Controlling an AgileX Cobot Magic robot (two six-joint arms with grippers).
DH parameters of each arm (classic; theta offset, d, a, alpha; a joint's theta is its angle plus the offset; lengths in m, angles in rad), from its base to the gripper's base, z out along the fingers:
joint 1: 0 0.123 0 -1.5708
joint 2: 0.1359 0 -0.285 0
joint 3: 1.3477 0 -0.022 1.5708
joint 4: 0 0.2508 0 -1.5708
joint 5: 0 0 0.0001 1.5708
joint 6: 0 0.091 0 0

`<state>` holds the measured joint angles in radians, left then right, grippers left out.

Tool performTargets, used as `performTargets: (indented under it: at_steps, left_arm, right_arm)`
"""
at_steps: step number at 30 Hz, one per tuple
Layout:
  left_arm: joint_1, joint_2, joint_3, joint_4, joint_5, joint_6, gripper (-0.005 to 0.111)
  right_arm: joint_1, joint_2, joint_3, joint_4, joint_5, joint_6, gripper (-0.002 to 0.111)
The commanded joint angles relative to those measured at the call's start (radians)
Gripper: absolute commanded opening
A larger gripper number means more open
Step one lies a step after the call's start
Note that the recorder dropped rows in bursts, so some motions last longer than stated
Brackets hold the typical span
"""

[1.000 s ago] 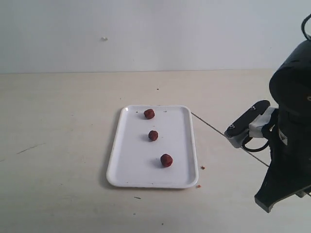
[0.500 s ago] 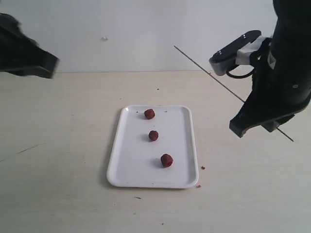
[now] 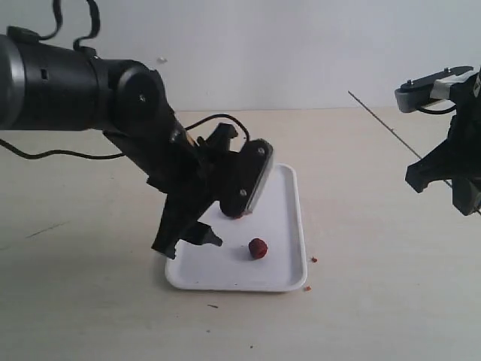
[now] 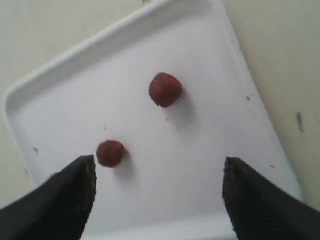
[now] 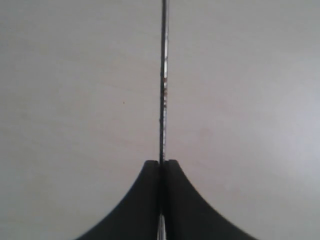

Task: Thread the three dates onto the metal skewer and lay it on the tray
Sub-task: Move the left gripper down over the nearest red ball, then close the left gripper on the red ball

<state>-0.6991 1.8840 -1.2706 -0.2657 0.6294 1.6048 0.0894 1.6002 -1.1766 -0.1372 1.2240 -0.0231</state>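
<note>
My left gripper is open and empty above the tray (image 4: 160, 190). My right gripper should keep the skewer out to the side while my left gripper picks up the front date (image 3: 258, 248) first.
The white tray (image 3: 294, 226) lies mid-table. One date (image 3: 258, 247) shows near its front; my left arm hides the other two in the exterior view. My left gripper (image 3: 188, 247) hangs open low over the tray. In the left wrist view, two dates (image 4: 165, 89) (image 4: 110, 153) lie on the tray (image 4: 210, 150); one sits just beyond one fingertip of the open left gripper (image 4: 159, 165), and nothing lies between the fingers. At far right, my right gripper (image 3: 432, 167) holds the thin metal skewer (image 3: 379, 120) in the air, pointing up-left. The right gripper (image 5: 161, 162) is shut on the skewer (image 5: 163, 75).
Tiny brown crumbs (image 3: 313, 259) lie on the pale table beside the tray's front right corner. The left arm's dark body (image 3: 90, 86) and its cable stretch from the upper left over the tray. A white wall stands behind the table.
My left arm has swung in from the left and come down over the tray, covering two dates. My right gripper has carried the skewer to the right.
</note>
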Motion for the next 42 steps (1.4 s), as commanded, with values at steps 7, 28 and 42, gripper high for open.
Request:
performTargets:
  at_steps: [7, 28, 42]
  left_arm:
    - [-0.081, 0.137, -0.020, 0.005, -0.172, 0.349, 0.070]
    - [-0.104, 0.263, -0.152, 0.127, -0.095, 0.345, 0.070]
    - [-0.113, 0.274, -0.174, 0.131, -0.073, 0.345, 0.062]
  right_arm:
    - [-0.008, 0.054, -0.010, 0.027, -0.003, -0.047, 0.000]
    - [-0.008, 0.054, -0.010, 0.031, -0.003, -0.064, 0.000]
    - [-0.008, 0.054, -0.010, 0.031, -0.020, -0.073, 0.000]
